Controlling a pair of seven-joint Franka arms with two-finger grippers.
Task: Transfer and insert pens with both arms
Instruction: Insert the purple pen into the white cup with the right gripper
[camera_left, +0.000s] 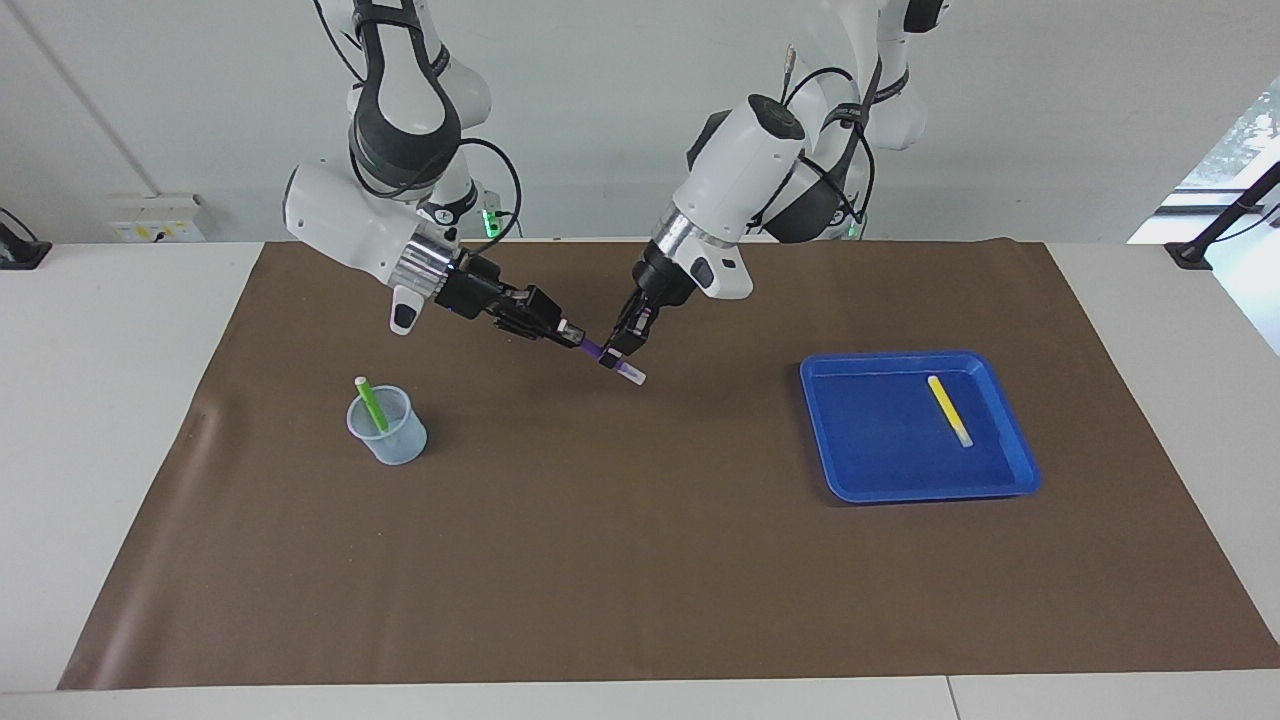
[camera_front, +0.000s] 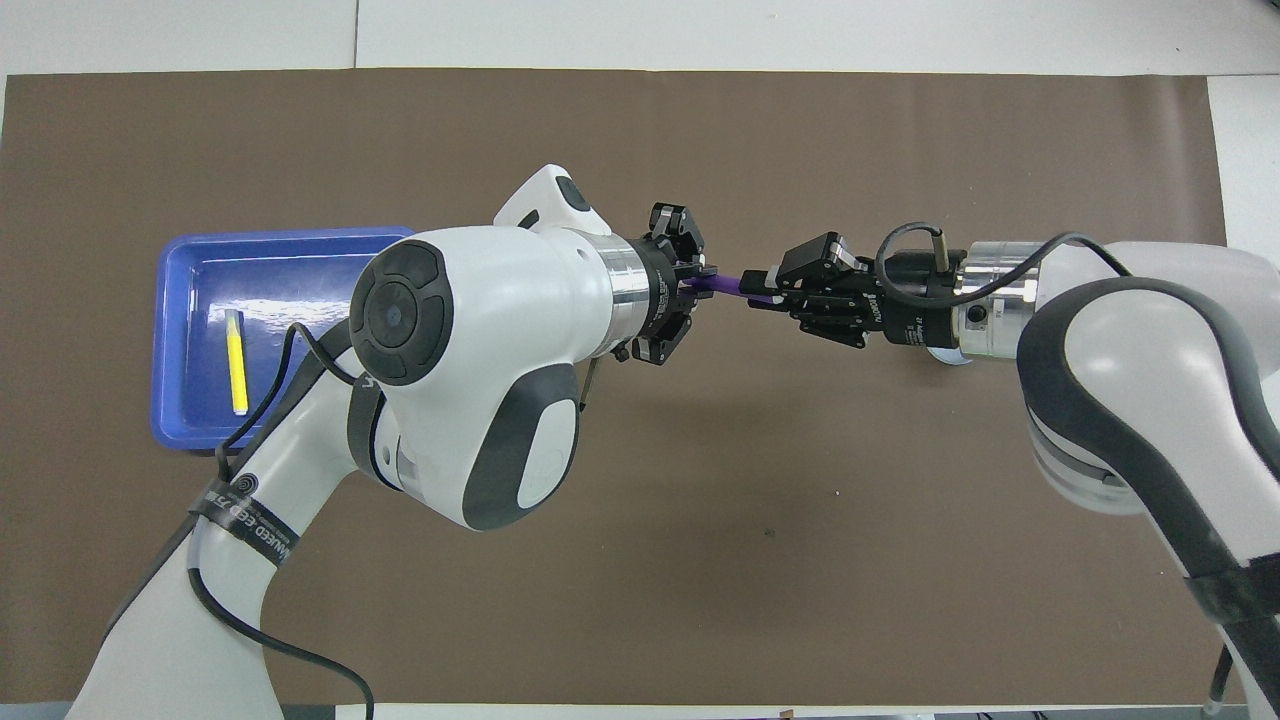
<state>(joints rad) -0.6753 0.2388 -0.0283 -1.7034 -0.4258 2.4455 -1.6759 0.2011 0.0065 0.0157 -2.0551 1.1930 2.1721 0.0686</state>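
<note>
Both my grippers are closed on the purple pen (camera_front: 723, 286), so next my left gripper lets go and moves away before my right gripper takes the pen to the cup (camera_left: 386, 430).
The purple pen (camera_left: 600, 354) hangs in the air over the middle of the brown mat, its pale cap end pointing toward the blue tray. My left gripper (camera_left: 620, 352) is shut on it near the middle. My right gripper (camera_left: 573, 336) is shut on its purple end. In the overhead view the pen (camera_front: 725, 283) bridges the left gripper (camera_front: 698, 280) and the right gripper (camera_front: 765, 290). The green pen (camera_left: 372, 403) stands in a clear cup (camera_left: 390, 438) toward the right arm's end. The yellow pen (camera_left: 949, 410) (camera_front: 236, 360) lies in the blue tray (camera_left: 830, 450).
The brown mat (camera_left: 640, 560) covers most of the white table. The blue tray (camera_front: 180, 400) sits toward the left arm's end. In the overhead view the cup is almost fully hidden under my right wrist.
</note>
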